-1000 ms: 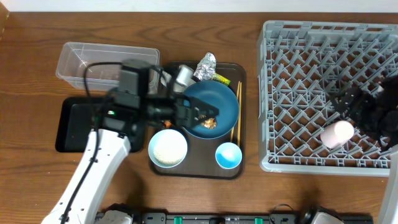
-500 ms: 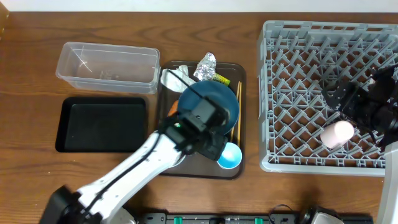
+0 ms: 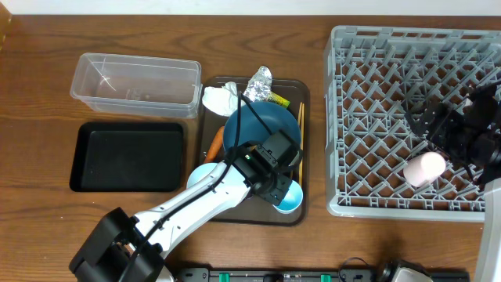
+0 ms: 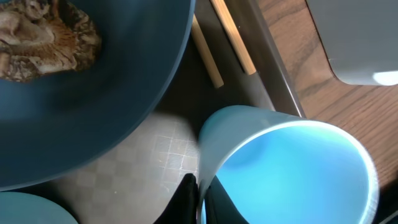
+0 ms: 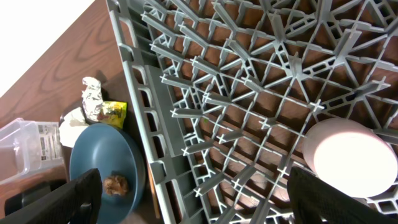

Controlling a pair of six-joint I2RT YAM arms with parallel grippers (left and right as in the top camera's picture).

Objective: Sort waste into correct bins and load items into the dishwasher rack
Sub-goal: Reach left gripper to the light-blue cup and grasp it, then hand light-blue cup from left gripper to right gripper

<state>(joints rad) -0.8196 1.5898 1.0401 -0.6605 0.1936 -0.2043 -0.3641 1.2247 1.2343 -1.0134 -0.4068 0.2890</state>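
My left gripper is pinching the light-blue cup's rim (image 3: 290,200), and my right gripper is open above the rack. So my right gripper should take the cup's body and set it next to the pink cup (image 3: 455,182).
My left gripper (image 3: 279,186) is shut on the near rim of the small light-blue cup (image 3: 290,196). In the left wrist view both black fingertips (image 4: 188,198) pinch the wall of the light-blue cup (image 4: 292,168). Beside it, the large blue bowl (image 3: 262,129) holds a brown food lump (image 4: 43,37). The dishwasher rack (image 3: 391,117) has the pink cup (image 3: 423,168) standing upside down in it. My right gripper (image 3: 452,145) hangs open above the rack; the pink cup (image 5: 348,158) sits by its right finger. The left arm covers most of the white bowl (image 3: 200,170).
On the brown serving tray (image 3: 301,213) lie foil (image 3: 261,81), a yellow-green wrapper (image 3: 275,99), tissue (image 3: 219,98), a carrot (image 3: 213,145) and chopsticks (image 3: 298,133). A clear tub (image 3: 135,78) and a black tray (image 3: 129,157) stand to the left.
My left gripper has moved from over the blue bowl down to the light-blue cup and shut on its rim. The right gripper has stayed open over the rack.
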